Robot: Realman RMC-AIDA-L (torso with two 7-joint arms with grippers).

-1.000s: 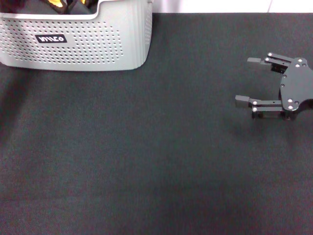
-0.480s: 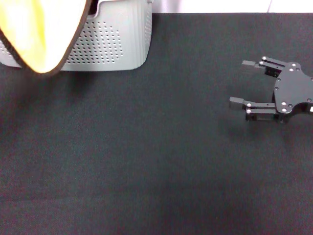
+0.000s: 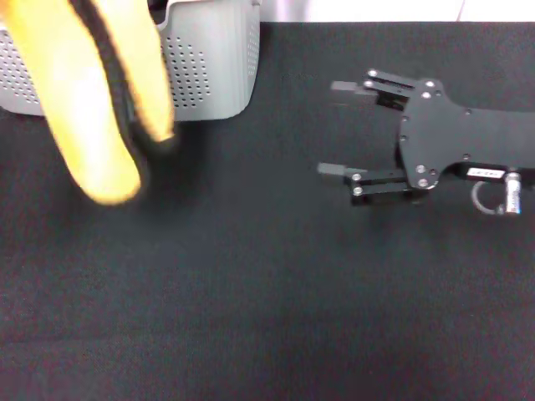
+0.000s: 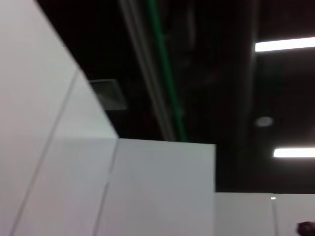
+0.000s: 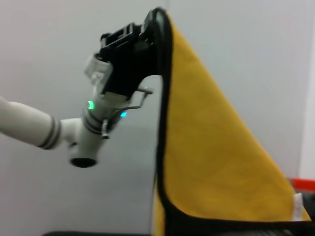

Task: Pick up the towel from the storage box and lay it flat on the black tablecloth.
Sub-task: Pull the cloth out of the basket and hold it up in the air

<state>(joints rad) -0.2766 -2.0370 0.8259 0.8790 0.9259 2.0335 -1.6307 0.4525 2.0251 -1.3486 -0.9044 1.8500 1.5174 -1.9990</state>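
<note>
Next, I move the towel [image 3: 104, 167] closer and grab its loose corner [image 3: 162, 132] with my right gripper, because the towel is hanging from my left gripper out of my right gripper's reach.
The towel [image 3: 100, 109] hangs in the air, yellow side showing with black edging, in front of the light grey storage box [image 3: 213, 67] at the far left. In the right wrist view my left gripper [image 5: 150, 29] is shut on the towel's [image 5: 211, 147] top corner and holds it high, so the cloth drapes down from it. My right gripper [image 3: 328, 128] is open and empty over the black tablecloth [image 3: 251, 292], right of centre, its fingers pointing left toward the towel. The left wrist view shows only walls and ceiling.
The tablecloth covers the whole work surface. The box stands at its far left edge, partly hidden by the hanging towel. A pale wall runs behind the table's far edge.
The towel has come up out of the box and swung forward and to the right. My right gripper has moved left toward the middle of the table, still open.
</note>
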